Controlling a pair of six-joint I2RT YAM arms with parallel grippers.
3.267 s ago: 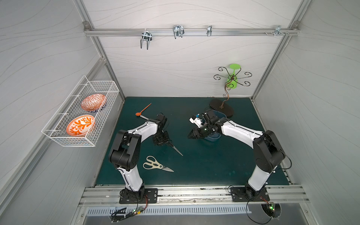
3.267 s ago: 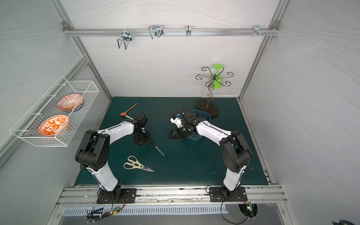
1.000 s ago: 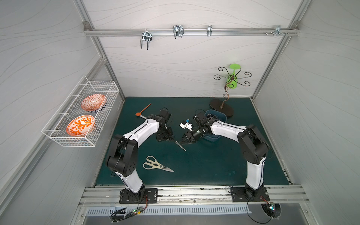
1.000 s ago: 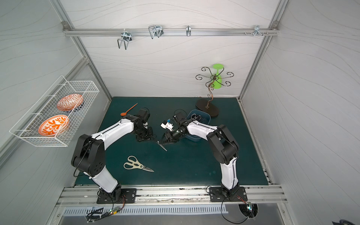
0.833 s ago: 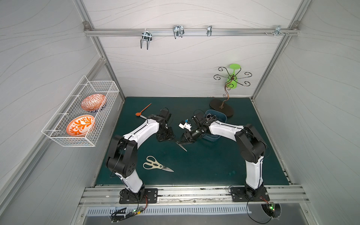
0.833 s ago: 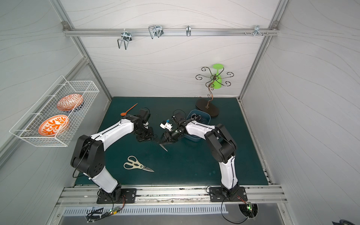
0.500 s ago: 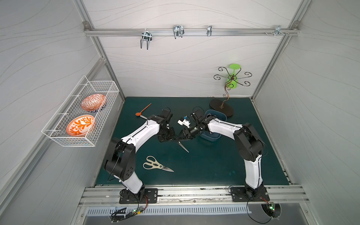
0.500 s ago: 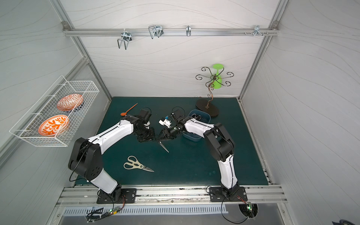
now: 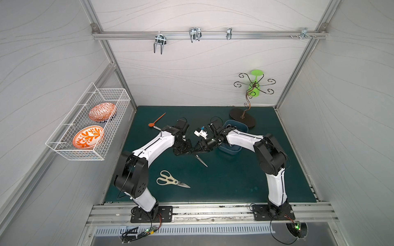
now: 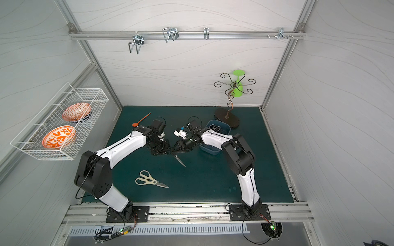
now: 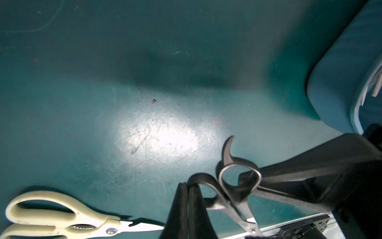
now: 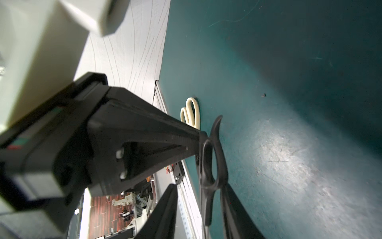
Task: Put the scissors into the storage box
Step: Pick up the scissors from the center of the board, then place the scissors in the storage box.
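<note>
I should use my left gripper to hand the black-handled scissors over and get the cream-handled scissors (image 9: pixel 165 177), because my right gripper straddles the black-handled scissors' free loop (image 11: pixel 239 174) beside the storage box.
A black-handled pair of scissors (image 9: pixel 201 160) is held roughly level over the mat, blades toward the front right, also seen in a top view (image 10: pixel 180 160). My left gripper (image 11: pixel 187 185) is shut on one handle loop of this pair (image 11: pixel 226 149). My right gripper (image 12: pixel 199 186) meets it from the other side. Its jaws are apart with the other handle loop (image 12: pixel 217 144) between them, one finger against it. In both top views the left gripper (image 9: pixel 188 150) and right gripper (image 9: pixel 197 149) are tip to tip. The dark blue storage box (image 9: pixel 234 149) sits just right of them, dark handles (image 10: pixel 215 128) inside. Cream-handled scissors (image 9: pixel 168 181) lie flat nearer the front.
An orange spoon (image 9: pixel 157 120) and a metal spoon (image 9: pixel 157 127) lie at the back left of the mat. A white wire basket (image 9: pixel 89 121) with two bowls hangs on the left wall. A dark metal stand (image 9: pixel 243 117) holding a green glass (image 9: pixel 254 85) is behind the box.
The right gripper came left from the box to the scissors held by the left gripper. Over the last second its jaws have narrowed around the handle. The left gripper has stayed shut.
</note>
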